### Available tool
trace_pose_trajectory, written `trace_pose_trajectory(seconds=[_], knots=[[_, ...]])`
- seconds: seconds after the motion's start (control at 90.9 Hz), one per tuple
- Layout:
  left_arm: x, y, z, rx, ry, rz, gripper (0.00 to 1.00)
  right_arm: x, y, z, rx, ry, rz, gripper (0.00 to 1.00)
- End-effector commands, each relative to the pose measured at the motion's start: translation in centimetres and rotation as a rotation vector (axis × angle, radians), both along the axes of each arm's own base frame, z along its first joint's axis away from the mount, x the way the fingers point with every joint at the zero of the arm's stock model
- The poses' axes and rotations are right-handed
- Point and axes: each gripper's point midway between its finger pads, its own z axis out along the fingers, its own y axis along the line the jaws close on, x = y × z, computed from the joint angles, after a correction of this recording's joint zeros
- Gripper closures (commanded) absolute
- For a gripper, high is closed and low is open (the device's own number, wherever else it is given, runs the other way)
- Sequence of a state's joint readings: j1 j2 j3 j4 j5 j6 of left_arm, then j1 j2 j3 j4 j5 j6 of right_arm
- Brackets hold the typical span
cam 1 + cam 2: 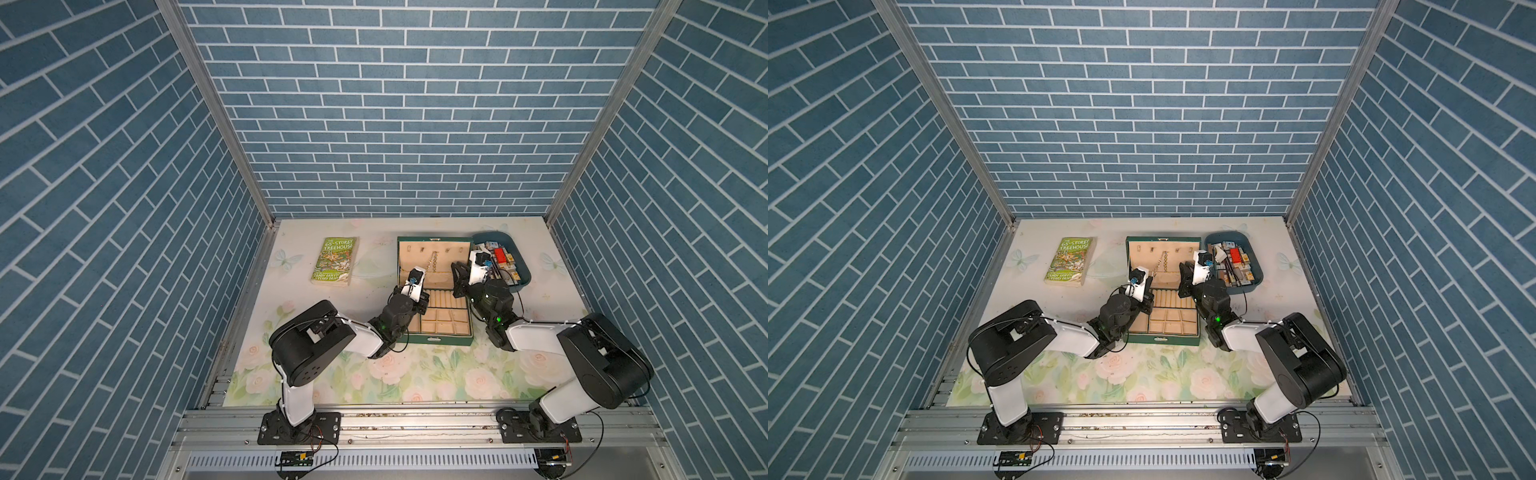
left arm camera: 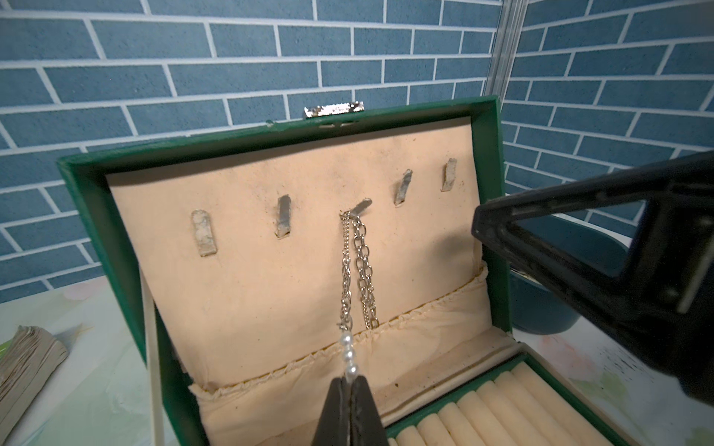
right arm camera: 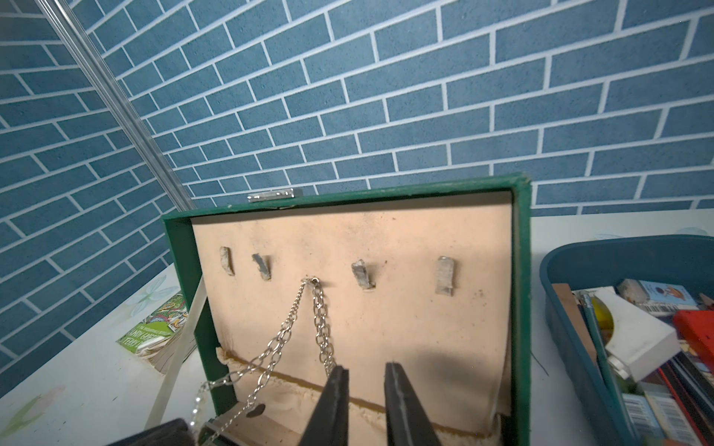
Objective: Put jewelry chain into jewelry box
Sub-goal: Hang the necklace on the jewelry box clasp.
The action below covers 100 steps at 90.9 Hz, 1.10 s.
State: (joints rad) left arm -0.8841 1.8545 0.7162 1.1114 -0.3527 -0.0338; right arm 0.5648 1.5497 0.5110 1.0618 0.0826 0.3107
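The jewelry chain is looped over the middle hook (image 1: pixel 435 253), so the robot's left gripper should go on bringing the pearl end down beneath the hook (image 1: pixel 433 273) before it lets go of it there.
The dark green jewelry box (image 1: pixel 434 340) stands open, its beige-lined lid (image 2: pixel 89 200) upright. The silvery jewelry chain (image 2: pixel 361 266) hangs from the middle hook of the lid, also seen in both top views (image 1: pixel 432 261) (image 1: pixel 1162 262). My left gripper (image 2: pixel 351 380) is shut on the chain's small pearl end, over the ring rolls. My right gripper (image 3: pixel 365 372) stands open just in front of the lid, with nothing between its fingers. One finger is right beside a hanging strand of the chain (image 3: pixel 320 320).
A blue tray (image 1: pixel 524 274) full of small items sits right of the box, close to the right arm. A green paperback book (image 1: pixel 334 261) lies on the floral table to the left. Brick-pattern walls enclose the table on three sides.
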Motion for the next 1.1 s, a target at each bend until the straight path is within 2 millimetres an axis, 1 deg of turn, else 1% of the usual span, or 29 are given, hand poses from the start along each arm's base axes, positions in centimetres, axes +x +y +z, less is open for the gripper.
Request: trace_pose_trajectory(seconds=[0.0, 0.286, 0.517, 0.627, 0.66, 0.737, 0.803, 0.891, 0.968, 1.089], knots=[[0.1, -0.9, -0.6, 0.004, 0.013, -0.016, 1.0, -0.3, -0.2, 0.4, 0.006, -0.01, -0.008, 0.78], [1.1, -2.6, -2.8, 0.057, 0.051, -0.033, 1.0, -0.3, -0.2, 0.5, 0.006, -0.01, -0.008, 0.78], [1.7, -3.9, -4.0, 0.091, 0.074, -0.059, 1.0, -0.2, -0.3, 0.4, 0.002, -0.009, -0.013, 0.78], [2.0, -4.1, -4.8, 0.11, 0.091, -0.052, 1.0, -0.2, -0.3, 0.4, 0.001, -0.009, -0.014, 0.78], [2.0, -4.1, -4.9, 0.112, 0.092, -0.049, 0.98, -0.2, -0.3, 0.4, 0.0, -0.009, -0.014, 0.77], [2.0, -4.0, -4.8, 0.114, 0.091, -0.048, 0.86, -0.2, -0.3, 0.4, 0.001, -0.008, -0.015, 0.77], [2.0, -4.1, -4.6, 0.115, 0.087, -0.051, 0.8, -0.2, -0.4, 0.4, 0.0, -0.008, -0.016, 0.77], [2.0, -4.2, -4.3, 0.117, 0.08, -0.055, 0.77, -0.2, -0.4, 0.4, 0.0, -0.008, -0.017, 0.76], [2.0, -4.2, -3.8, 0.114, 0.071, -0.056, 0.73, -0.2, -0.4, 0.6, 0.002, -0.012, -0.017, 0.76], [1.7, -4.0, -3.0, 0.104, 0.061, -0.063, 0.71, -0.2, -0.4, 0.6, 0.001, -0.012, -0.017, 0.76]])
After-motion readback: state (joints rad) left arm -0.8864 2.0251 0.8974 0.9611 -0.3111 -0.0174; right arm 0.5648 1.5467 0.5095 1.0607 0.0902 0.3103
